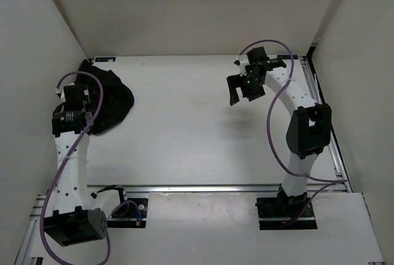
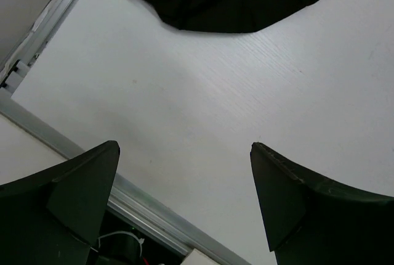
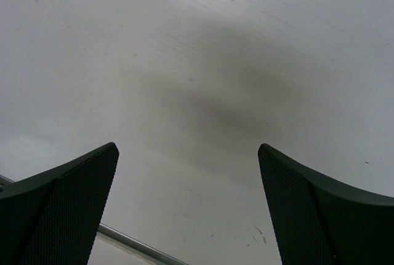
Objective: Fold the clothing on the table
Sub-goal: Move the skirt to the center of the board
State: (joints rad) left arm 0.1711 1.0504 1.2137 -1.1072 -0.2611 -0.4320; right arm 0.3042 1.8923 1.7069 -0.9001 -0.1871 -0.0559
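The robot's left gripper is hanging over empty table short of the black clothing's edge [image 2: 215,29], so it should lift back first and then come down over the bunched heap [image 1: 114,101].
The black clothing [image 1: 114,98] lies bunched in a heap at the far left of the white table [image 1: 197,129]. In the left wrist view its rounded edge [image 2: 234,0] fills the top of the frame. My left gripper [image 2: 184,148] hangs open above bare table, short of that edge, with nothing between its fingers. From above, the left arm's wrist [image 1: 72,114] overlaps the heap's near left side. My right gripper [image 1: 235,89] is raised over the far right of the table, far from the clothing. It is open [image 3: 188,148] and empty, with only tabletop below it.
An aluminium rail [image 1: 209,187] runs along the near edge in front of both arm bases, and another [image 1: 335,154] runs down the right side. White walls close in the table at the left, back and right. Purple cables loop along both arms.
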